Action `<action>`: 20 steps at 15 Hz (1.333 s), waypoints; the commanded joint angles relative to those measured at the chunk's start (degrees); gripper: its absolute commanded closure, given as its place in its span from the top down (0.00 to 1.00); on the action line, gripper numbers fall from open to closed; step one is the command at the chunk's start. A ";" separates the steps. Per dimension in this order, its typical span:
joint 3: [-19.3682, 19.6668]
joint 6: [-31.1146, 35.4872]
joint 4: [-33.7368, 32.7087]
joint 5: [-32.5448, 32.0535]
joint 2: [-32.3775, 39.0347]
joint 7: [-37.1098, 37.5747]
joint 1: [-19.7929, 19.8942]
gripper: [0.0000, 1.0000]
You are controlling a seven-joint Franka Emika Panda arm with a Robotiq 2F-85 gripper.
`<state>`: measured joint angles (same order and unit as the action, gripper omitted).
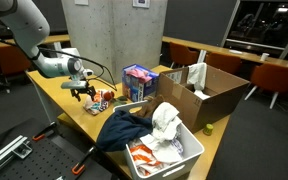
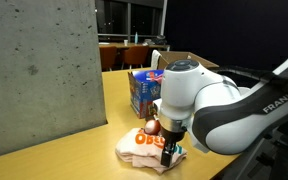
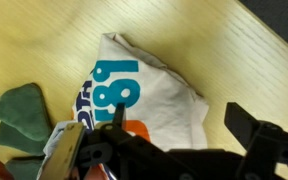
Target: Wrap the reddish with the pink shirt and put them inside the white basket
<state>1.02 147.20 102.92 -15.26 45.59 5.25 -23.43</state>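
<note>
The robot's open fingers are on both sides of the pink shirt's edge (image 3: 192,108), away from the reddish thing, so the gripper should go on going down until it can pinch that cloth (image 3: 178,132).
The pale pink shirt (image 3: 144,95), printed with blue and orange letters, lies folded on the wooden table (image 3: 214,45). It also shows in both exterior views (image 2: 139,150) (image 1: 102,97). A small reddish round thing (image 2: 152,127) rests on the shirt's far side in an exterior view. My gripper (image 3: 174,118) is open and empty, low over the shirt's edge, with one finger over the cloth and one over bare table. It also shows in both exterior views (image 1: 81,91) (image 2: 169,152). The white basket (image 1: 189,155) stands at the table's near end and holds clothes.
A blue carton (image 1: 137,82) (image 2: 144,90) stands next to the shirt. A dark blue cloth (image 1: 119,128) lies in the white basket, draped over its rim. An open cardboard box (image 1: 216,95) stands behind the basket. Green soft items (image 3: 19,112) lie beside the shirt. A concrete pillar (image 2: 39,70) stands close by.
</note>
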 commanded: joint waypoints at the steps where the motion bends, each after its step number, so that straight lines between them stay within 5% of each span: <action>1: -0.21 -1.69 -5.94 -1.04 4.11 0.70 -0.09 1.00; 8: 0.43 -0.11 -11.84 -1.38 9.26 1.92 -2.49 1.00; 9: 0.67 0.24 -11.81 -1.43 9.02 2.30 -2.76 0.95; 10: 0.98 0.37 -11.80 -1.53 8.80 2.66 -3.00 0.72; 12: 1.38 0.27 -11.62 -1.70 8.19 2.99 -3.22 0.69; 20: 1.97 -0.26 -11.79 -1.55 8.21 3.13 -2.77 0.07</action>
<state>2.30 147.36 91.18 -15.37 54.19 6.96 -25.75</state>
